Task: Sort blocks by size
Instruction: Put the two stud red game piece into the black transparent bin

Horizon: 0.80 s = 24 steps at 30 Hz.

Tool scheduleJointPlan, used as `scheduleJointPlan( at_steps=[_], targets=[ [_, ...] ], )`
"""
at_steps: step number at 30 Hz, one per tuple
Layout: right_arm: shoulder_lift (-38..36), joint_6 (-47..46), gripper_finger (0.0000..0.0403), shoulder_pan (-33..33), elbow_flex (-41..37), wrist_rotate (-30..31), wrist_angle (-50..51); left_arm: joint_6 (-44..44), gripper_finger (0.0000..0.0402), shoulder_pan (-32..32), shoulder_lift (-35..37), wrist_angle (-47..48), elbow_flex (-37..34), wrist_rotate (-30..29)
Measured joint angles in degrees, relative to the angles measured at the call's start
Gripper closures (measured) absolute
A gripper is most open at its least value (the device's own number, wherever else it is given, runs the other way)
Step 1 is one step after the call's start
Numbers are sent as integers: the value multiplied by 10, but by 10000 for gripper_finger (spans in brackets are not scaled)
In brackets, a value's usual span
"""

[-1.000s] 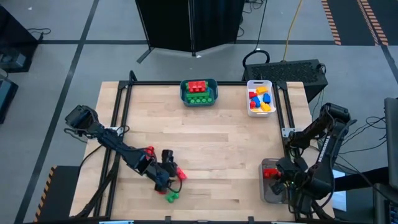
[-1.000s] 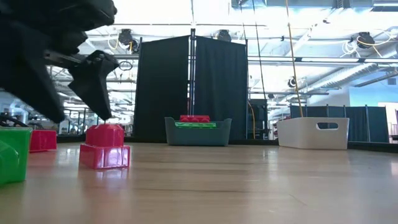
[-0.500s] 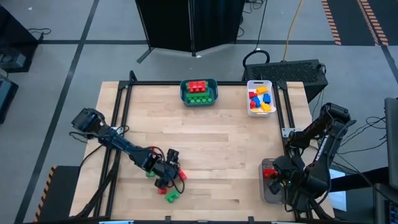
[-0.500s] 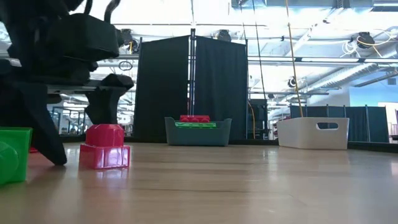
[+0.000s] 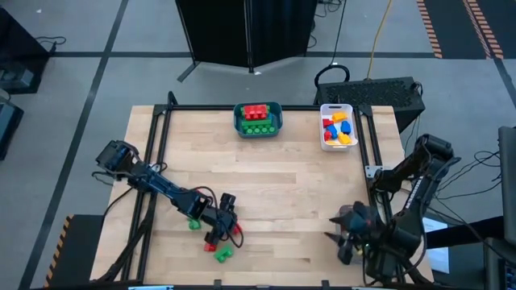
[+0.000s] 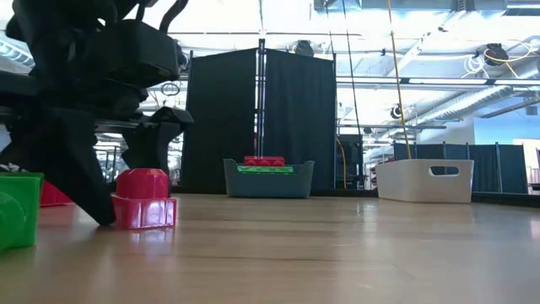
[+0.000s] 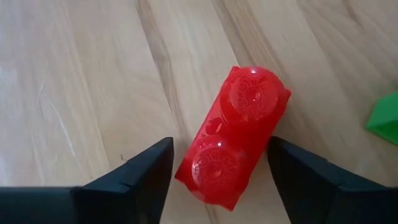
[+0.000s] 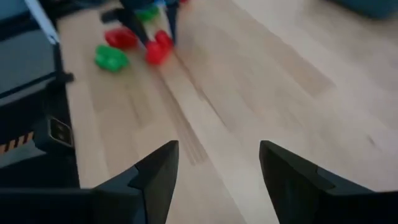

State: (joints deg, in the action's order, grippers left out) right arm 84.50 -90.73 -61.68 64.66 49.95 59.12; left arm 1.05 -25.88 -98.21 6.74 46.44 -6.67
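Next, my left gripper opens its fingers because the red block (image 7: 233,134) is crooked between them. It should then hold the block squarely by its long sides (image 7: 210,124) before passing it to my right gripper.
A red two-stud block (image 7: 233,146) lies flat on the table near its near left corner, studs up. My left gripper (image 7: 221,163) has come down over it, open, one finger on each long side. In the low view the near finger (image 6: 80,181) reaches the tabletop and the far finger (image 6: 156,143) stands behind the block (image 6: 143,201). Another red block (image 5: 211,248) and two green blocks (image 5: 222,254) (image 5: 193,225) lie close by. My right gripper (image 8: 214,171) hovers open over the table's near right part, with nothing between its fingers. My left gripper straddles the red block's long sides (image 7: 186,174), slanting down from the table's left, with its fingers across the block. Only slivers of table show between fingers and block, so I cannot tell whether they touch. The block lies flat on the table.
A teal bin (image 5: 239,121) with red and green blocks stands at the far edge. A white bin (image 5: 322,109) with yellow, blue and red blocks stands to its right. The middle of the table is bare wood. A black frame rail runs along the table's sides.
My left gripper has sunk toward the table and shifted a little toward the right edge, ending with its fingers on either side of the red block, which has stayed put. My right gripper has swung from over the clear bin toward the table's left and turned.
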Motion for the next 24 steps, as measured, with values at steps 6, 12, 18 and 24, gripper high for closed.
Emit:
scheduleJointPlan(
  at_steps=[6, 12, 18, 24],
  targets=[
    [37, 199, 193, 46, 0, 10, -125, 25, 200, 2, -1, -13, 0, -6],
    [83, 321, 193, 100, 0, 10, -194, 85, 238, 9, -1, -73, 0, -9],
    [126, 382, 193, 146, 0, -1, -231, 91, 263, 9, -1, -100, 4, -8],
    [157, 415, 193, 177, 0, -49, -276, 86, 273, 8, 1, -81, 5, -8]
  ],
)
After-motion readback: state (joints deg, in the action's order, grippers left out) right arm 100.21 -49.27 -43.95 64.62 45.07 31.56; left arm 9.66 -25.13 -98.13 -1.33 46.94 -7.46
